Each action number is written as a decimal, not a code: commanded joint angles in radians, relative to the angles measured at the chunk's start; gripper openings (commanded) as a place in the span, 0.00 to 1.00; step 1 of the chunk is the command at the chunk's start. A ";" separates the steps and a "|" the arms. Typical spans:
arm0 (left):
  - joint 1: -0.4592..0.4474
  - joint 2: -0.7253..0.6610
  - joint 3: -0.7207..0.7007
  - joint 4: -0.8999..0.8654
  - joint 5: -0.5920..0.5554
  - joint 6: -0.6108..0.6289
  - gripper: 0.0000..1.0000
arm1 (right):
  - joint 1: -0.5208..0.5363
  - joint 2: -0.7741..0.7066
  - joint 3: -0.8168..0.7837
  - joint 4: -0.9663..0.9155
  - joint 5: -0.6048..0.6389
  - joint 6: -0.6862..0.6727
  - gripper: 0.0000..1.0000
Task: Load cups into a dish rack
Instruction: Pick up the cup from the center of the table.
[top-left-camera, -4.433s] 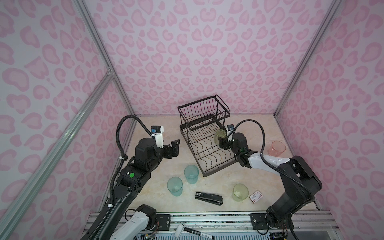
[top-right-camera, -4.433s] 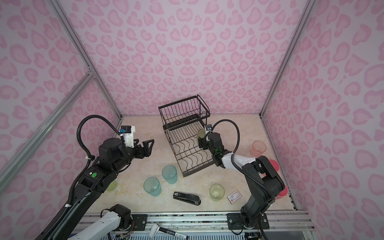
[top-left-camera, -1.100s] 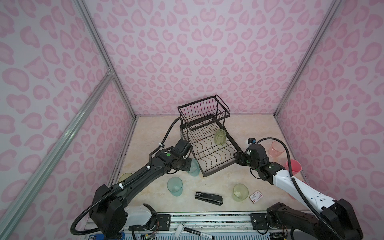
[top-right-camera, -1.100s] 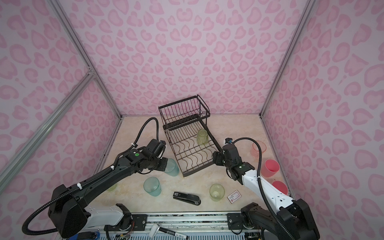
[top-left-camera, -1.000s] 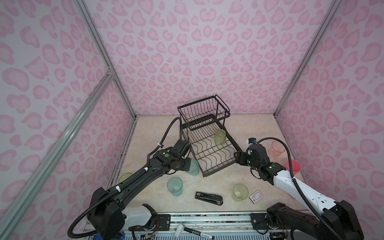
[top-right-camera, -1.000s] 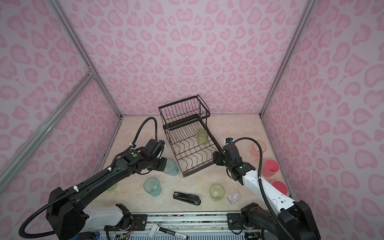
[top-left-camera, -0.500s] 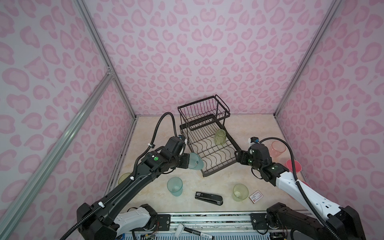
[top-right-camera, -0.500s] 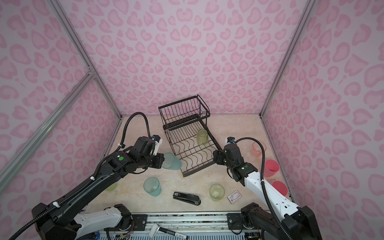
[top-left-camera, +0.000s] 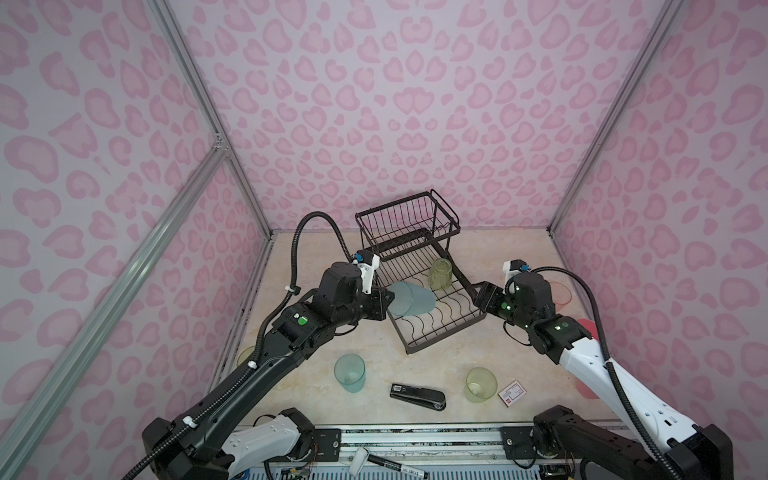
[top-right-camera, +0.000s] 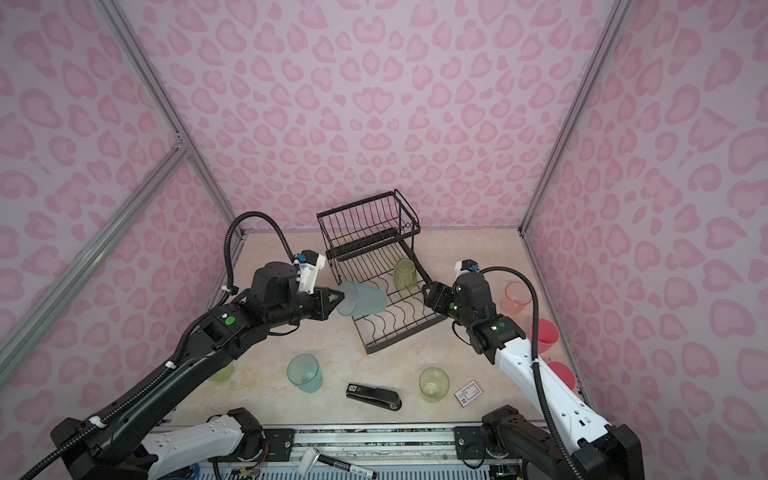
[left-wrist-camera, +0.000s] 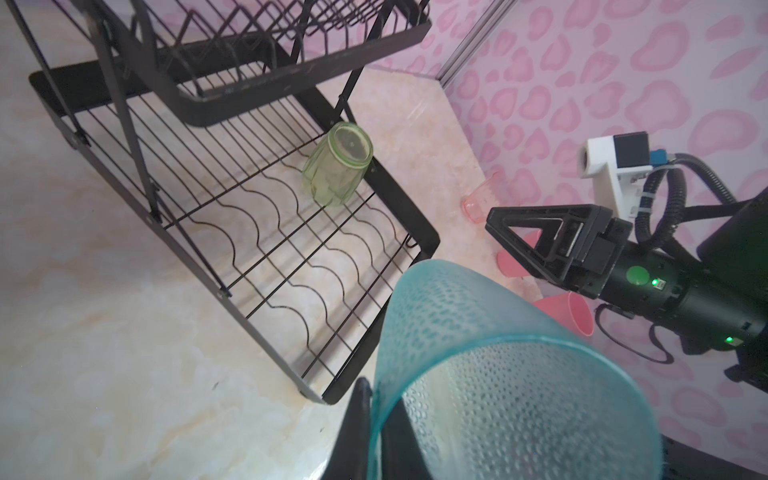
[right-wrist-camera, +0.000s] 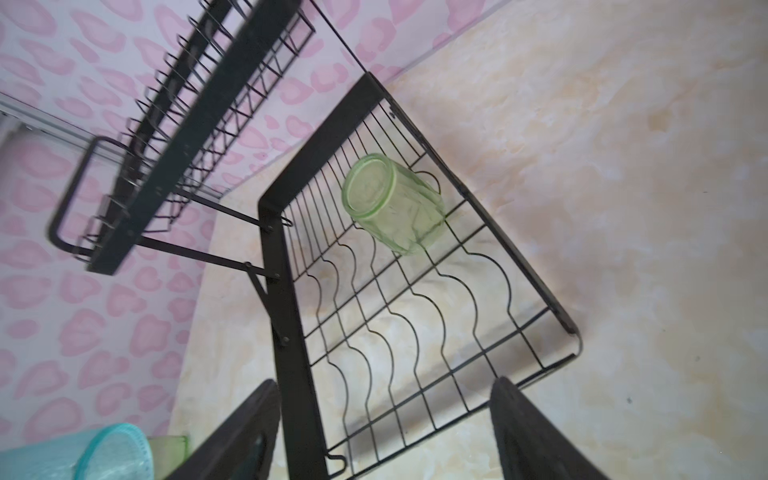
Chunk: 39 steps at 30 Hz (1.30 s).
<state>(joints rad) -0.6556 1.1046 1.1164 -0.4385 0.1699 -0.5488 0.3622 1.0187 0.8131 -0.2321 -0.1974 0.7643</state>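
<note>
The frosted teal cup's bottom is facing my open right gripper, so my left gripper should continue carrying the cup there until my right gripper grips its bottom.
My left gripper is shut on the rim of a frosted teal cup. The cup is tipped on its side above the left edge of the black wire dish rack. A yellow-green cup stands upside down in the rack's lower tray. My right gripper hangs open and empty at the tray's right corner.
On the table stand another teal cup, a yellow-green cup, a clear pink cup and opaque pink cups by the right wall. A black stapler and a small card lie in front.
My left arm has lifted the teal cup off the table and carried it up and right over the rack's edge, tipping it sideways. The right gripper has moved up and away from the yellow-green cup in the rack.
</note>
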 joint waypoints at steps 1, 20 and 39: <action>0.000 -0.003 0.008 0.203 0.022 -0.031 0.03 | -0.018 -0.028 0.037 0.030 -0.060 0.121 0.79; -0.013 0.179 0.063 0.713 0.046 -0.090 0.03 | -0.196 0.094 0.091 0.605 -0.306 0.797 0.78; -0.097 0.429 0.207 0.876 0.040 -0.079 0.03 | -0.184 0.136 0.136 0.668 -0.307 0.905 0.80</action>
<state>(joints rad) -0.7467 1.5097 1.2903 0.3653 0.2089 -0.6399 0.1761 1.1542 0.9443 0.4053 -0.4919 1.6642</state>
